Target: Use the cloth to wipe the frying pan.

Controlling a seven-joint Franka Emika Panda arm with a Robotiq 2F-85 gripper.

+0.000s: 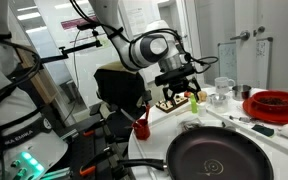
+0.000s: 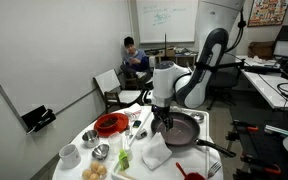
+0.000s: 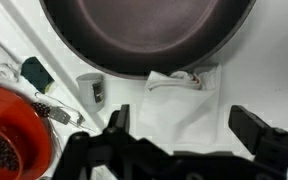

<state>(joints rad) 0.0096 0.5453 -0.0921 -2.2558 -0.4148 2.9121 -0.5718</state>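
Observation:
The robot's gripper has the cloth centred (image 3: pixel 181 112) between its open fingers and clear of the grey cup, so it should keep going down until the ends of its fingers reach the cloth (image 2: pixel 156 152), then close.
The frying pan (image 3: pixel 144 30) is large, round and dark brown, and fills the top of the wrist view; it also shows in both exterior views (image 1: pixel 216 155) (image 2: pixel 181 130). The cloth (image 3: pixel 179 105), a small white rag, lies flat on the white table right beside the pan, its bunched far edge against the pan's rim. In an exterior view the cloth (image 2: pixel 156 153) lies in front of the pan. My gripper (image 3: pixel 184 125) hangs directly above the cloth, jaws open wide, one finger (image 3: pixel 114 120) on each side, nothing held. The gripper (image 2: pixel 164 118) stands at the pan's edge.
A red round dish (image 3: pixel 9 125) with dark bits sits to one side, also seen in both exterior views (image 1: pixel 274 103) (image 2: pixel 110 124). A small grey cup (image 3: pixel 92 88) and a dark green item (image 3: pixel 36 72) lie near the pan. Bowls, cups and food crowd the table (image 2: pixel 94 150).

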